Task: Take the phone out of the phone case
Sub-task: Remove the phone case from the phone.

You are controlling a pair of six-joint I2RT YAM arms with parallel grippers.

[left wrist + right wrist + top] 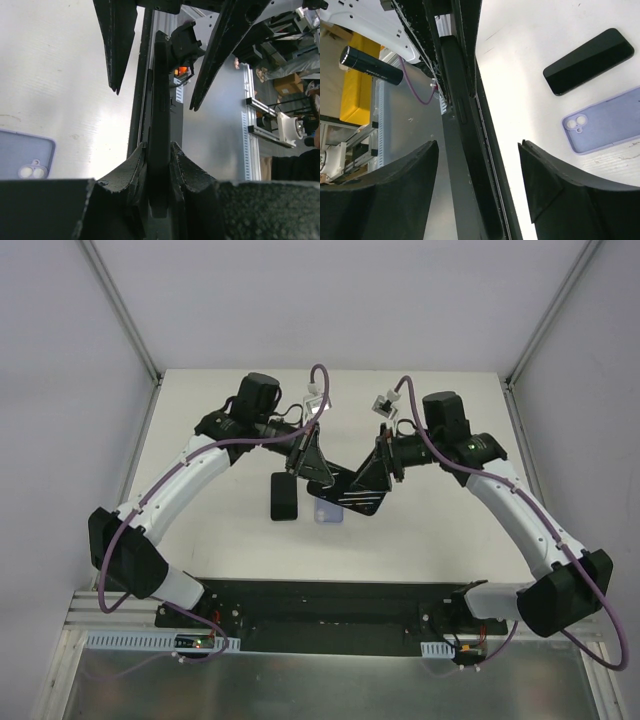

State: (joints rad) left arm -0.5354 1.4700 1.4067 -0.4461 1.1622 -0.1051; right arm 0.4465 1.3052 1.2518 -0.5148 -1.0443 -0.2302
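Note:
The robot's left gripper is clamped across the phone's end, so next the right gripper takes hold of the phone's loose end before the left gripper opens to work at the phone's edge.
A black phone, a dark slab seen edge-on with side buttons, hangs above the table between both arms. My left gripper is shut on one end of it; the left wrist view shows both pads pressed on the phone at my left gripper. My right gripper is open around the other end. In the right wrist view its jaws stand apart on either side of the phone without touching it. A seam runs along the phone's edge; I cannot tell whether a case is on it.
An empty lilac phone case lies on the white table under the held phone; it also shows in the right wrist view and the left wrist view. A second black phone lies flat beside it, also in the right wrist view.

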